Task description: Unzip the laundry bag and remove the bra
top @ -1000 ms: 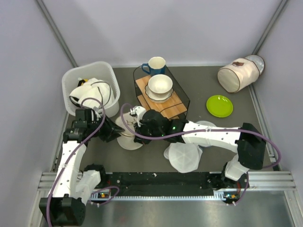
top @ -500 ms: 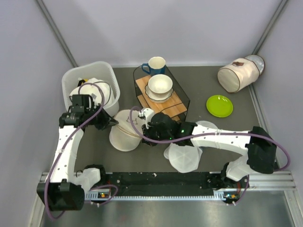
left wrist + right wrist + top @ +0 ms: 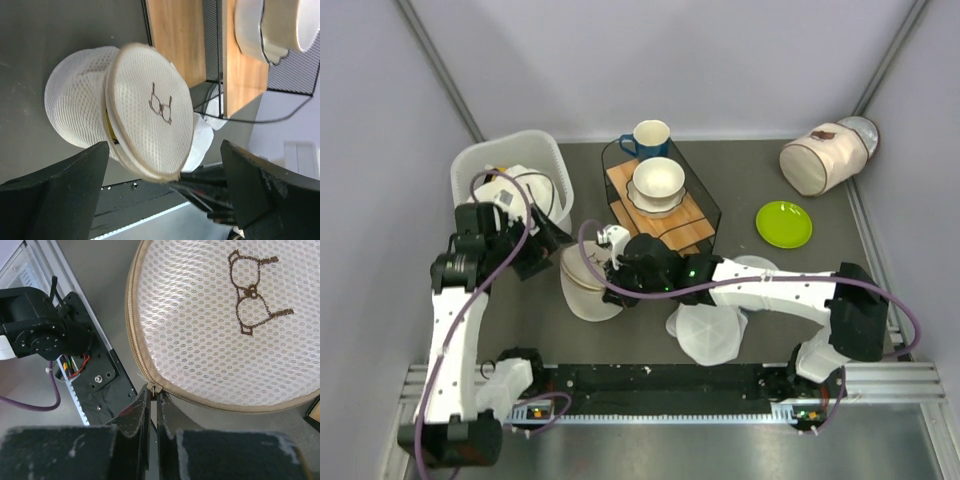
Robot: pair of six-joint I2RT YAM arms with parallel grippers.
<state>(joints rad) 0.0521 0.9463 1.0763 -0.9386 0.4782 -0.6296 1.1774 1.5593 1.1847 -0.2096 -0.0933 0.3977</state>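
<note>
The robot's right gripper alone holds the tilted laundry bag, by its zip pull, so the left gripper should clamp the rim of the bag next to the gap to keep the bag steady.
The laundry bag is a round cream mesh pouch that stands tilted between my two grippers. Its face with the dark eyeglasses-like mark shows in the middle of the left wrist view, and a sliver of yellow shows in a gap at the rim. My left gripper is wide open just left of the laundry bag and touches nothing. My right gripper is shut on the zip pull at the edge of the laundry bag. The bra is hidden.
A white basket with clothes stands behind the left gripper. A wire rack holds a bowl and a blue mug. White discs lie under the right arm. A green plate and a brown-trimmed cylinder bag lie far right.
My left gripper has let go of the bag's rim, opened wide and drawn back toward the basket. The right gripper still pinches the zip pull and has shifted slightly left.
</note>
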